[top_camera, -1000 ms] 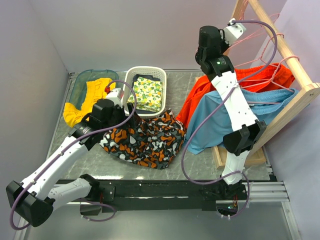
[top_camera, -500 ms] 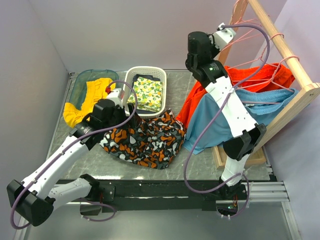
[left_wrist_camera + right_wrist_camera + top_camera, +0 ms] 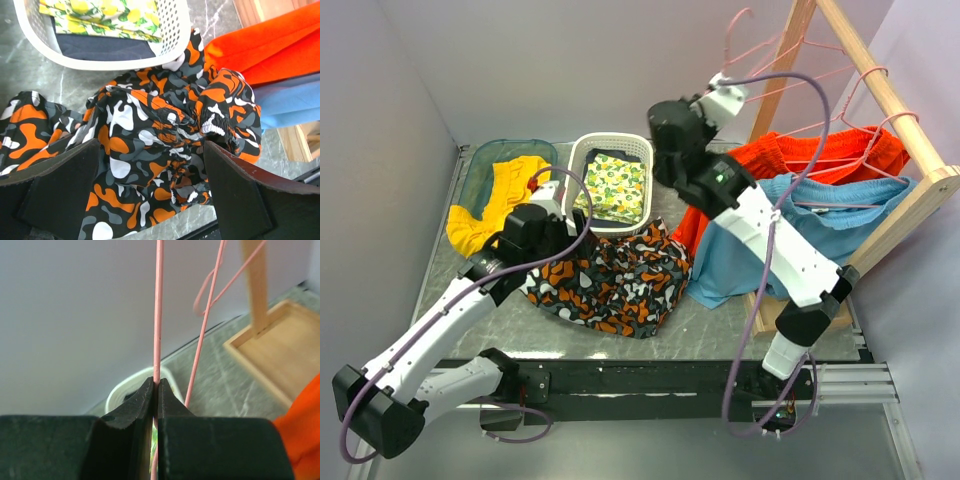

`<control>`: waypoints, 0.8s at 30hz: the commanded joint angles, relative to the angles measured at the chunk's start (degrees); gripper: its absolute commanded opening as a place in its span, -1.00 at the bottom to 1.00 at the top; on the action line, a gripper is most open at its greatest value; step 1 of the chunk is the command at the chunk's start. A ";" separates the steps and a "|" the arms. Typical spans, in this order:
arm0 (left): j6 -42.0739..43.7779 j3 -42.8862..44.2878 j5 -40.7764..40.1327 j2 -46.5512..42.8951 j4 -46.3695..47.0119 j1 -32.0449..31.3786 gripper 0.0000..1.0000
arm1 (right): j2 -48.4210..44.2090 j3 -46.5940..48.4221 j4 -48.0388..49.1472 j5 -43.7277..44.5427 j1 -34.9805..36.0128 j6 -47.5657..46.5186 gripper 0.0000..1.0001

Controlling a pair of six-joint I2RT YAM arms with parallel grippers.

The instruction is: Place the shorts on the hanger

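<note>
The raised fold of the camouflage shorts [image 3: 162, 109] is clear of the white basket and faces my open left gripper, so I should keep moving closer until my fingers are on both sides of the fold.
The camouflage shorts [image 3: 610, 278] lie crumpled on the table in front of the white basket. In the left wrist view the shorts [image 3: 150, 125] fill the space under my left gripper [image 3: 150, 187], which is open, one finger on each side just above the fabric. My right gripper [image 3: 156, 382] is raised high beside the rack, shut on one thin pink wire of the hanger [image 3: 159, 315]. From the top view the hanger [image 3: 728, 38] is held in the air, with its hook uppermost and clear of the rail.
A white basket [image 3: 611, 138] holds lemon-print cloth, and a clear tub [image 3: 480, 160] holds yellow cloth at the back left. At the right stands a wooden rack [image 3: 885, 95] with orange shorts [image 3: 820, 155], light-blue shorts [image 3: 760, 255] and more pink hangers. Walls close in on both sides.
My right arm has swung left, away from the rack, carrying the hanger off the rail and up. The left arm has barely shifted and stays open over the shorts.
</note>
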 commanded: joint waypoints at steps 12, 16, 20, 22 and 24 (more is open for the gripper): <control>-8.04 -2.32 -5.99 -1.38 -2.56 9.20 0.77 | -15.46 -10.90 -6.55 -43.09 12.27 -1.52 -1.00; -10.07 -2.95 -3.98 -1.82 -1.77 8.34 0.60 | -21.98 -20.12 -8.13 -54.79 12.71 -2.51 -1.00; -12.44 -1.89 -9.76 0.28 -1.86 -0.27 0.58 | -29.71 -28.21 -7.43 -64.46 13.67 -3.30 -1.00; -14.63 -2.93 -11.97 1.16 -0.64 -4.39 0.58 | -34.72 -33.30 -7.60 -67.98 13.94 -2.77 -1.00; -15.78 -4.25 -12.41 2.04 0.95 -5.73 0.57 | -38.76 -35.52 -9.00 -69.57 14.20 -2.07 -1.00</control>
